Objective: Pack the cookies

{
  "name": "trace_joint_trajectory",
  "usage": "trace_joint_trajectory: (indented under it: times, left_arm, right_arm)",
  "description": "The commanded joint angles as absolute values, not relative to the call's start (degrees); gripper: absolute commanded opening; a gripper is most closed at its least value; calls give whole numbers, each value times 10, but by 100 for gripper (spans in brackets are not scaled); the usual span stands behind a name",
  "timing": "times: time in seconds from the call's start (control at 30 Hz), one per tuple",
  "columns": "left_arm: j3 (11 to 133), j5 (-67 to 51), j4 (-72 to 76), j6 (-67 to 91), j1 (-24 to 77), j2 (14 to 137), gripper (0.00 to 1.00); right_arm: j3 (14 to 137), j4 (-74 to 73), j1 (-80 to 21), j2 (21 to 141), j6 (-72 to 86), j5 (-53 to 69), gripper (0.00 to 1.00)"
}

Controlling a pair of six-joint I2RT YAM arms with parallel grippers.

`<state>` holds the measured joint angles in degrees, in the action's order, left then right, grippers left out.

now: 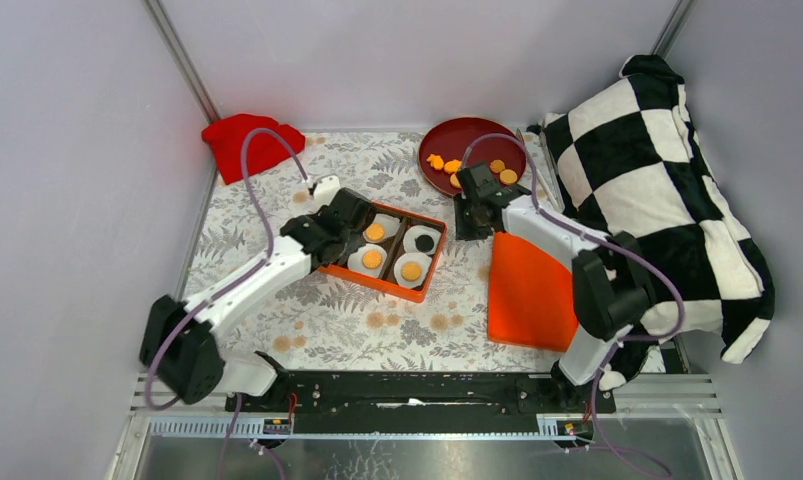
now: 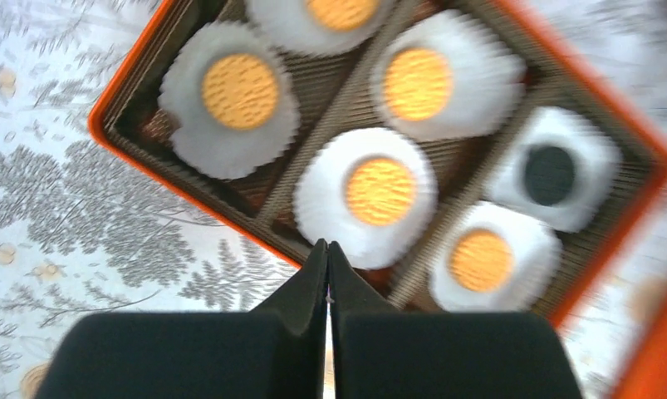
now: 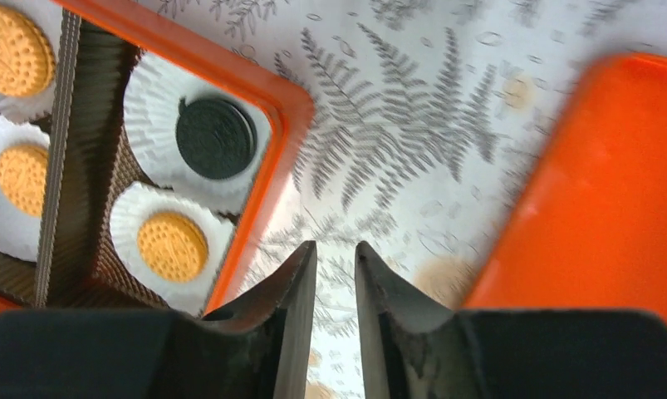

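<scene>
The orange lid is far from my left gripper, so my right gripper should pick it up by the edge facing the box and move it over the box.
An orange compartment box sits mid-table, holding white paper cups with cookies in them. In the top view I see three orange cookies and one black cookie; my left arm hides the box's left end. The left wrist view shows several orange cookies and the black one in the box. Several loose orange cookies lie on a red plate at the back. My left gripper is shut and empty over the box's edge. My right gripper is slightly open and empty over the tablecloth, right of the box.
An orange lid lies flat right of the box, under my right arm. A red cloth lies at the back left. A black-and-white checkered cushion fills the right side. Grey walls enclose the table.
</scene>
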<state>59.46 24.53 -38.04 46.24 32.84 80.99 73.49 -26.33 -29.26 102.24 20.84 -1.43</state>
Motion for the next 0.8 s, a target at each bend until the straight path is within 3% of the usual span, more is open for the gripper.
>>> trace_joint_trajectory:
  times: [0.0,0.13,0.6,0.7,0.77]
  left_arm:
    - [647,306,-376,470,368,738,1]
    - [645,276,-334,427,384,718,4]
    - [582,216,-257,382,392,677,21]
    - [573,217,-252,377,392,674,23]
    - [573,212,-251,373,392,679,23]
  right_arm:
    - [689,-310,-295,924,220,-104,36]
    - [621,-323,-294,887,245,-134,44]
    - [518,-281,-294,932,283,-121,43]
    - [507,-269,-294,953,292,-103,38]
    - [496,-262,-294,953,298,-99,25]
